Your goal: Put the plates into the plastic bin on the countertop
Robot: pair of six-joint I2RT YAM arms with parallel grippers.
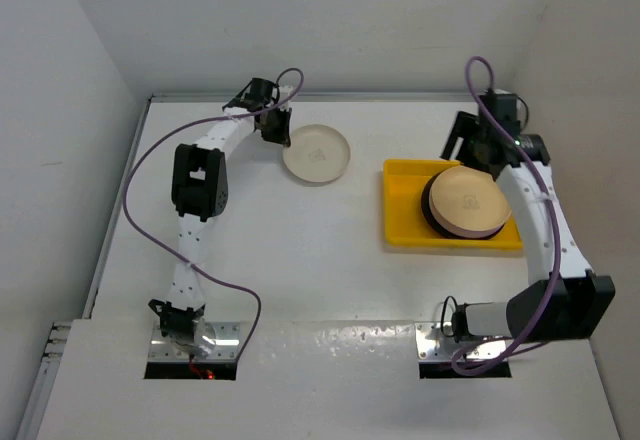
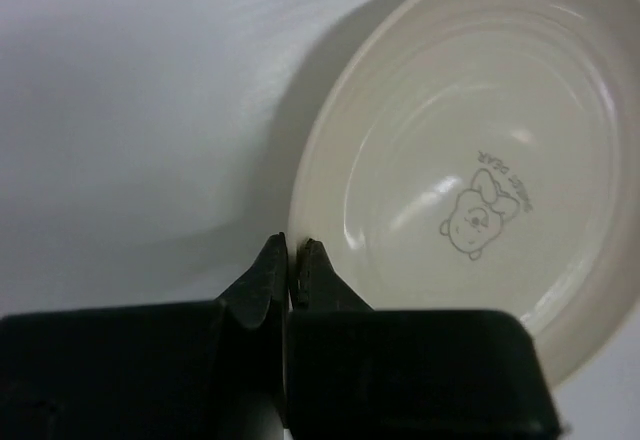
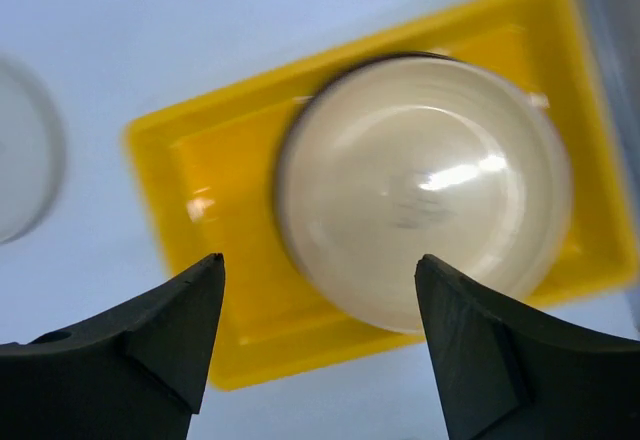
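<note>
My left gripper is holding the cream plate's rim farthest from the bin. Next, my right gripper grabs the rim [image 1: 348, 154] nearest the bin and brings the plate in.
A cream plate [image 1: 317, 154] with a small bear print [image 2: 478, 222] lies on the white countertop [image 1: 300, 260] at the back, left of the middle. My left gripper [image 1: 275, 128] [image 2: 293, 250] is shut on that plate's left rim, one finger outside and one inside. The yellow plastic bin [image 1: 400, 222] [image 3: 200, 190] sits to the right and holds a stack of plates topped by a pale one [image 1: 467, 200] [image 3: 425, 185], with a dark rim showing beneath it. My right gripper [image 1: 462, 150] [image 3: 320, 265] hangs open above the bin's far side, holding nothing.
White walls close in the countertop at the back and on both sides. The right arm's upper link [image 1: 545, 225] reaches over the bin's right end. Purple cables [image 1: 150, 160] loop beside both arms.
</note>
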